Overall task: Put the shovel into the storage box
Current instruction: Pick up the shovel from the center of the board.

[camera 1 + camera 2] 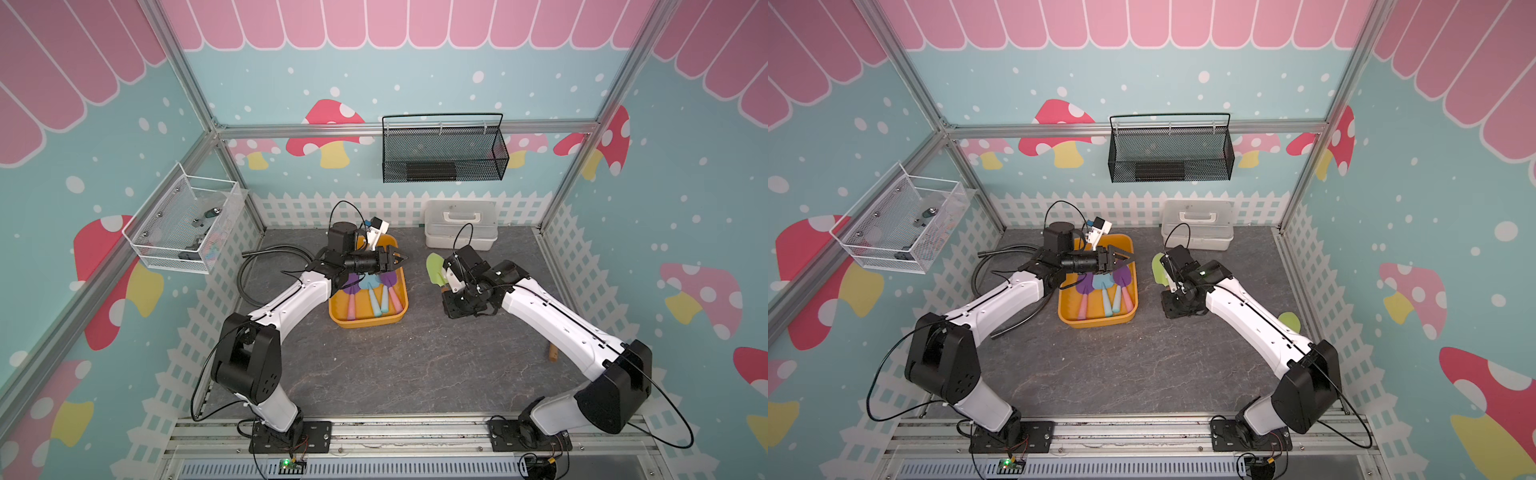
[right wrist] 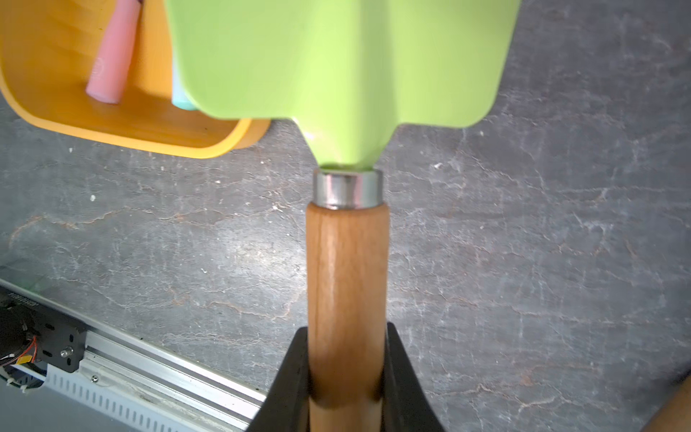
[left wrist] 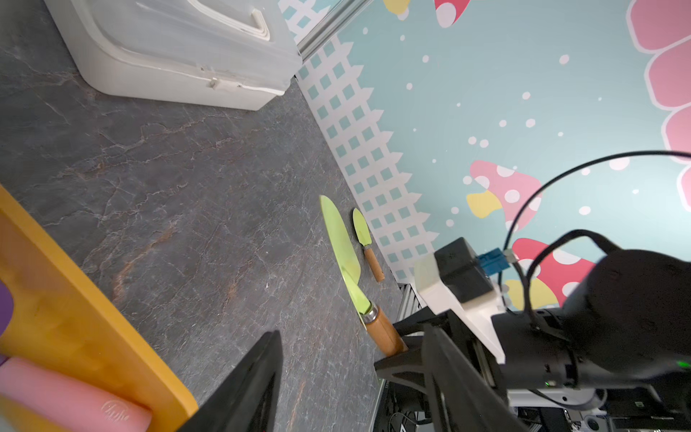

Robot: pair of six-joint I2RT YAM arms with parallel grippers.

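Note:
I should grip the blade [image 1: 436, 267] with my left gripper and lower the green shovel into the storage box, because my right gripper is holding the shovel by its wooden handle [image 2: 347, 281] beside the box.
The storage box [image 1: 365, 322] is a yellow-orange tray left of the floor's middle, also in the right wrist view [image 2: 209, 151]. Several shovels [image 1: 374, 291] with purple and blue blades lie in it. My left gripper [image 1: 400, 257] hangs open over the box's far right corner; its black fingers [image 3: 261, 374] have nothing between them. My right gripper [image 2: 346, 377] is shut on the wooden handle [image 2: 346, 280] of a green shovel [image 1: 435, 266]. The shovel is held just right of the box, above the floor, with its blade [image 2: 336, 56] pointing toward the back.
A white lidded case [image 1: 460, 224] stands at the back right. A black wire-mesh basket [image 1: 444, 153] hangs on the back wall and a white mesh basket [image 1: 183, 228] on the left wall. A black hose [image 1: 257, 266] coils at the left. Another green shovel [image 3: 362, 232] lies by the right wall.

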